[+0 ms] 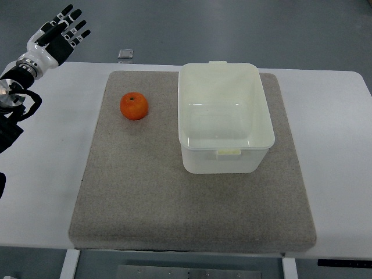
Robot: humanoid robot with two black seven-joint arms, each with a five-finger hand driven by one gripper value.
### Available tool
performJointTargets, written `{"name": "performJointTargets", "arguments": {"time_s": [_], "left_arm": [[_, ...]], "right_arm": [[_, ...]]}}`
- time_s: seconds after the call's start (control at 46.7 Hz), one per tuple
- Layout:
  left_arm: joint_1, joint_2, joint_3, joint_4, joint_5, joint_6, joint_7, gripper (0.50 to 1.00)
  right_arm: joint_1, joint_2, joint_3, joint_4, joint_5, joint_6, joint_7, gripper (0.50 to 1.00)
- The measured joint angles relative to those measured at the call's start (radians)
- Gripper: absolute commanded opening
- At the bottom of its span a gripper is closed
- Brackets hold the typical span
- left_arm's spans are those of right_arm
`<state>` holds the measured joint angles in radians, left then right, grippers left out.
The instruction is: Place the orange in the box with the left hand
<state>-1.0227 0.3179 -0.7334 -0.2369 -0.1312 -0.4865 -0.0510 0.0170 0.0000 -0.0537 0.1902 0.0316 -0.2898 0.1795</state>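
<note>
The fingers of my left gripper point past the table's back edge [93, 63], so I should turn them round to face the orange [134, 106] before I close them on it.
An orange [134, 106] lies on the grey mat [192, 209], left of a translucent white plastic box [224, 118] that stands upright and holds nothing. My left hand [61, 32] is at the far upper left, beyond the table's back edge, fingers spread and holding nothing. It is well apart from the orange, up and to the left of it. The right arm does not show.
The mat lies on a white table [337, 145]. A small grey square object [125, 54] sits past the table's back edge. The left arm's dark casing [11, 116] hangs over the table's left edge.
</note>
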Motion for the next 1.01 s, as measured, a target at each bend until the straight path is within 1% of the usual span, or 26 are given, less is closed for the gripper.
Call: {"name": "performJointTargets", "arguments": {"time_s": [0.129,0.257,0.3,0.536,0.707,0.771,0.9,1.007], "left_arm": [[0.004,0.007,0.01,-0.005,0.02,-0.028,0.0,0.992],[0.01,0.012,0.022,-0.009,0.118,-0.1,-0.006,0.992],[0.011,0.013,0.021,-0.009,0.158,-0.113,-0.011,0.992],[0.012,0.037,0.022,-0.013,0.377,-0.124,-0.036,0.992],[0.01,0.065,0.023,-0.042,0.615,-0.125,-0.041,0.992],[0.005,0.075,0.022,-0.055,0.691,-0.125,-0.067,0.992],[0.0,0.096,0.023,-0.074,0.816,-0.123,-0.178,0.992],[-0.002,0.123,0.023,-0.123,0.934,-0.12,-0.233,0.992]], "right_arm": [[0.0,0.0,0.0,0.0,0.0,0.0,0.0,0.926],[0.0,0.0,0.0,0.0,-0.001,0.0,0.0,0.926],[0.0,0.0,0.0,0.0,-0.001,0.0,0.0,0.926],[0.0,0.0,0.0,0.0,-0.001,0.0,0.0,0.926],[0.0,0.0,0.0,0.0,-0.001,0.0,0.0,0.926],[0.0,0.0,0.0,0.0,-0.001,0.0,0.0,0.926],[0.0,0.0,0.0,0.0,0.0,0.0,0.0,0.926],[0.0,0.0,0.0,0.0,0.0,0.0,0.0,0.926]]}}
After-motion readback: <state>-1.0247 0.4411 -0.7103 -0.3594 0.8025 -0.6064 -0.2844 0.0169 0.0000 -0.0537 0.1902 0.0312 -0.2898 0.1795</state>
